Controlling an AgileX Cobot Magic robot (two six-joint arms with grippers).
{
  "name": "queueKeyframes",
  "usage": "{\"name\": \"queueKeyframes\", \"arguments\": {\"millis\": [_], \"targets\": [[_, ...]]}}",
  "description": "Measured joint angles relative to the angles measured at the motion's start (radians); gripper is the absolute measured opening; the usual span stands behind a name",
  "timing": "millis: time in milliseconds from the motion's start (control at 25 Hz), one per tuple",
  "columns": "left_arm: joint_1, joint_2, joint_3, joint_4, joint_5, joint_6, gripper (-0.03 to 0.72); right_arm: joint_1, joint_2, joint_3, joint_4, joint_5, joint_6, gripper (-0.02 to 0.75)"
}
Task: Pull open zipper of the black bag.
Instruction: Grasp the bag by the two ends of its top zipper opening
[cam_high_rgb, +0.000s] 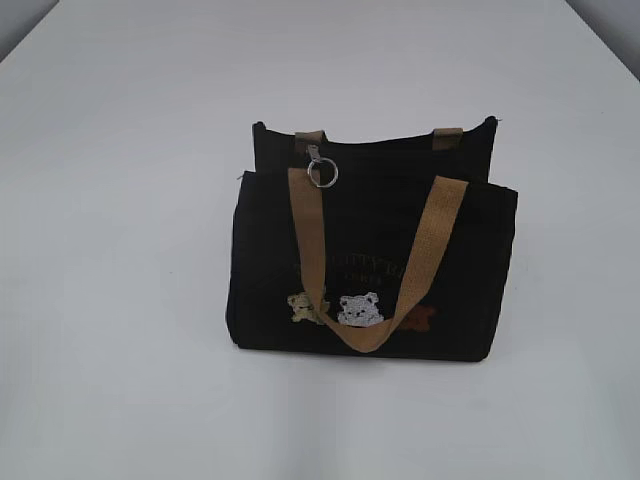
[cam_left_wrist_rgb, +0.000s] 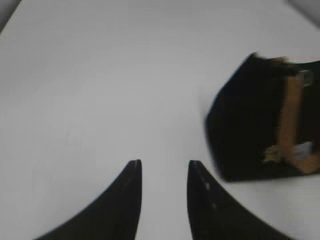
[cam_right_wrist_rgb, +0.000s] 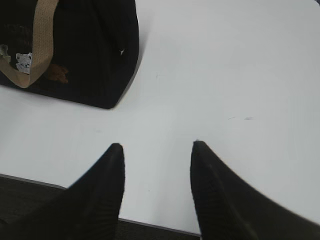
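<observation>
I expect the zipper's metal pull (cam_high_rgb: 314, 153) to slide across to the opposite end when I pull it, because the silver ring (cam_high_rgb: 323, 172) hangs near the bag's corner.
The black bag (cam_high_rgb: 370, 265) stands upright in the middle of the white table, its tan straps hanging down over the bears on the front. At the top left of the bag, the zipper's metal pull with its round silver ring (cam_high_rgb: 321, 172) hangs beside the left strap. No arm shows in the exterior view. In the left wrist view my left gripper (cam_left_wrist_rgb: 164, 163) is open over bare table, with the bag (cam_left_wrist_rgb: 250, 125) ahead to its right. My right gripper (cam_right_wrist_rgb: 158, 145) is open and empty near the table's front edge, the bag (cam_right_wrist_rgb: 85, 55) up to its left.
The white table (cam_high_rgb: 110, 250) stretches wide on both sides of the bag. Its front edge (cam_right_wrist_rgb: 150, 224) lies just beneath the right gripper, with dark floor below. Grey wall shows past the table's far corners.
</observation>
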Motion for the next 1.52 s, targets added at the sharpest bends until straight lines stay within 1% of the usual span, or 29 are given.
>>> {"name": "queueKeyframes", "arguments": {"millis": [80,120,160,240,280,320,360,400,440,480,560,720,880,1000,1120,1200,1280,1320,1360,1400,1480,1520], "targets": [[0.0,0.092,0.007,-0.229,-0.142,0.297,0.265,0.0,0.0,0.0,0.0,0.0,0.0,0.344],[0.0,0.16,0.019,-0.392,-0.239,0.512,0.297,0.0,0.0,0.0,0.0,0.0,0.0,0.344],[0.0,0.243,0.036,-0.566,-0.296,0.746,0.328,0.0,0.0,0.0,0.0,0.0,0.0,0.344],[0.0,0.424,0.064,-0.898,-0.323,1.141,0.37,0.0,0.0,0.0,0.0,-0.001,0.001,0.344],[0.0,0.533,0.067,-1.022,-0.306,1.394,0.389,0.0,0.0,0.0,0.0,-0.001,0.001,0.344],[0.0,0.643,0.068,-1.159,-0.284,1.593,0.398,0.0,0.0,0.0,0.0,-0.001,0.001,0.344],[0.0,0.738,0.065,-1.273,-0.264,1.741,0.403,0.0,0.0,0.0,0.0,-0.001,0.001,0.344],[-0.001,0.861,0.054,-1.344,-0.232,1.89,0.407,0.0,0.0,0.0,0.0,-0.001,0.001,0.344],[-0.005,0.954,0.044,-1.408,-0.216,1.999,0.41,0.0,0.0,0.0,0.0,-0.001,0.001,0.344],[-0.01,1.023,0.025,-1.452,-0.205,2.059,0.411,0.0,0.0,0.0,0.0,-0.001,0.0,0.344],[-0.032,1.171,-0.017,-1.491,-0.186,2.13,0.413,0.0,0.0,0.0,0.001,-0.001,0.0,0.344],[-0.103,1.378,-0.093,-1.509,-0.179,2.181,0.414,0.0,0.0,0.0,0.003,-0.002,0.0,0.344],[-0.171,1.513,-0.15,-1.512,-0.181,2.222,0.419,0.0,0.0,0.0,0.021,-0.003,0.001,0.344],[-0.21,1.6,-0.201,-1.532,-0.187,2.238,0.422,0.0,0.0,0.0,0.058,-0.004,-0.019,0.344],[-0.24,1.675,-0.254,-1.545,-0.197,2.242,0.415,0.0,0.058,-0.005,0.136,-0.008,-0.134,0.344],[-0.263,1.714,-0.277,-1.55,-0.202,2.243,0.332,0.0,0.166,-0.013,0.251,-0.062,-0.282,0.344],[-0.286,1.728,-0.281,-1.551,-0.209,2.244,0.152,0.0,0.299,-0.016,0.431,-0.205,-0.47,0.344],[-0.293,1.73,-0.282,-1.551,-0.211,2.244,0.088,0.0,0.402,-0.02,0.578,-0.273,-0.611,0.344],[-0.297,1.731,-0.282,-1.553,-0.213,2.244,0.061,0.0,0.483,-0.026,0.685,-0.316,-0.723,0.344],[-0.298,1.731,-0.283,-1.555,-0.217,2.244,0.062,0.001,0.586,-0.038,0.786,-0.349,-0.865,0.344],[-0.299,1.731,-0.285,-1.556,-0.221,2.244,0.062,0.006,0.787,-0.071,0.994,-0.364,-1.113,0.344],[-0.299,1.732,-0.286,-1.556,-0.222,2.244,0.062,0.02,0.894,-0.1,1.056,-0.375,-1.223,0.344]]}}
